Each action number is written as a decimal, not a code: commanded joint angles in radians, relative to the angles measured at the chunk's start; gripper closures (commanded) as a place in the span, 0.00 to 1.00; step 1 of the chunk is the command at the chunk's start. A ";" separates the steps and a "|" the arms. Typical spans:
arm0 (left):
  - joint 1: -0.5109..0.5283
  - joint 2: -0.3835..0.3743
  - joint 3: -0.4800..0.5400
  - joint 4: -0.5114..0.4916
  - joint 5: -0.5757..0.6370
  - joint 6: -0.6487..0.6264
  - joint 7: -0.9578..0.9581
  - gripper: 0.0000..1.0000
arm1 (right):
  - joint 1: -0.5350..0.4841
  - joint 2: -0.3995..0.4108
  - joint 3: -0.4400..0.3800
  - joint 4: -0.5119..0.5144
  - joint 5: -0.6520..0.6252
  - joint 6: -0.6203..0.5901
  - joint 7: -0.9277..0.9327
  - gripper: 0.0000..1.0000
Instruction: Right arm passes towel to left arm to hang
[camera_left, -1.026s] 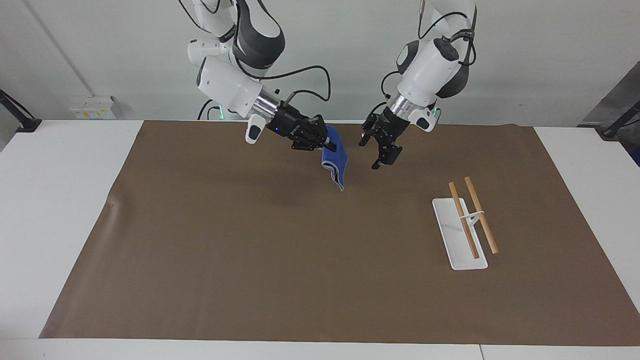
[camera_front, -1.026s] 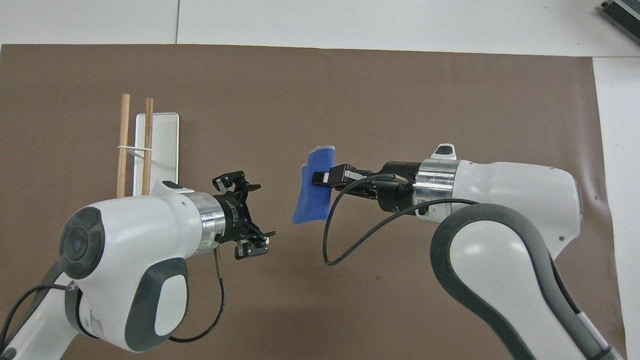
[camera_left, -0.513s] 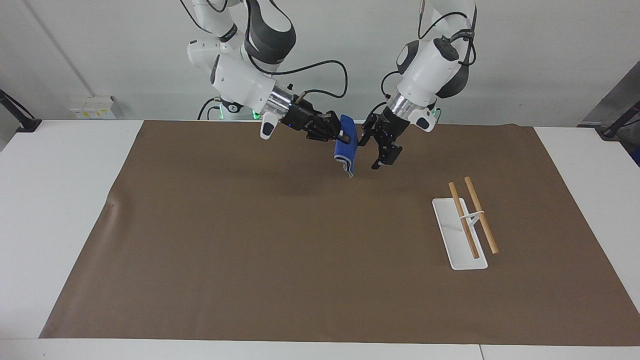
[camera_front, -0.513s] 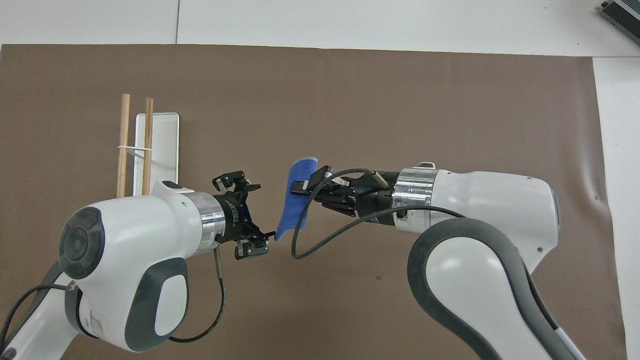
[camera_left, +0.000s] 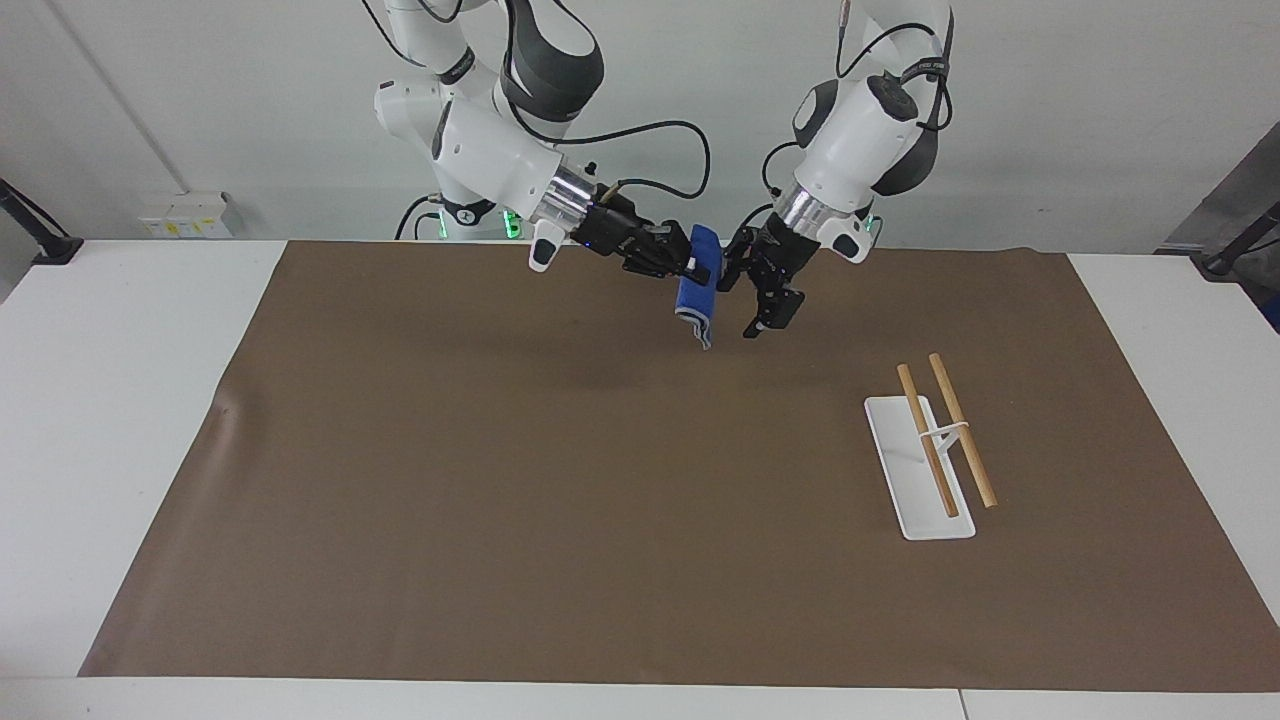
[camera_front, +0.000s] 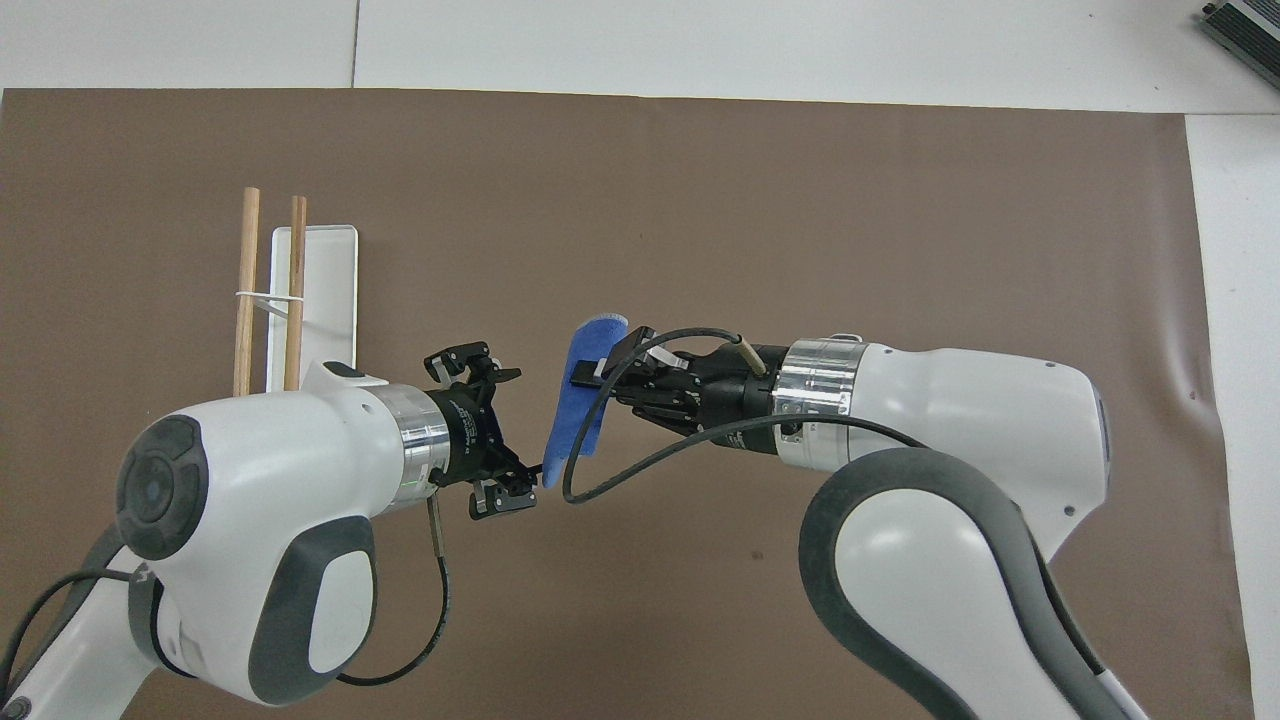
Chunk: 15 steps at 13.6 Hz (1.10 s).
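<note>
The towel's edge is outside my left gripper's open fingers. My right gripper should bring the towel's edge into their gap before my left gripper closes.
My right gripper is shut on the blue towel and holds it in the air over the brown mat, the cloth hanging down from the fingers. My left gripper is open, its fingers spread, right beside the towel's hanging edge; I cannot tell if it touches the cloth.
A white rack base with two wooden rods stands on the brown mat toward the left arm's end of the table. White tabletop surrounds the mat.
My right gripper has carried the towel toward the left gripper, closing the gap until the cloth hangs just beside its open fingers. The left arm has barely moved.
</note>
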 joint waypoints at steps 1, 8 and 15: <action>0.009 -0.026 -0.001 -0.013 0.014 -0.012 -0.009 0.00 | -0.023 0.008 0.001 0.027 0.022 0.009 0.012 1.00; 0.007 -0.028 -0.004 -0.010 0.015 -0.015 -0.010 0.00 | -0.022 0.046 0.007 0.038 0.028 0.076 0.044 1.00; 0.007 -0.028 -0.012 0.006 0.015 -0.012 -0.050 0.00 | 0.037 0.042 0.007 0.039 0.025 0.085 0.152 1.00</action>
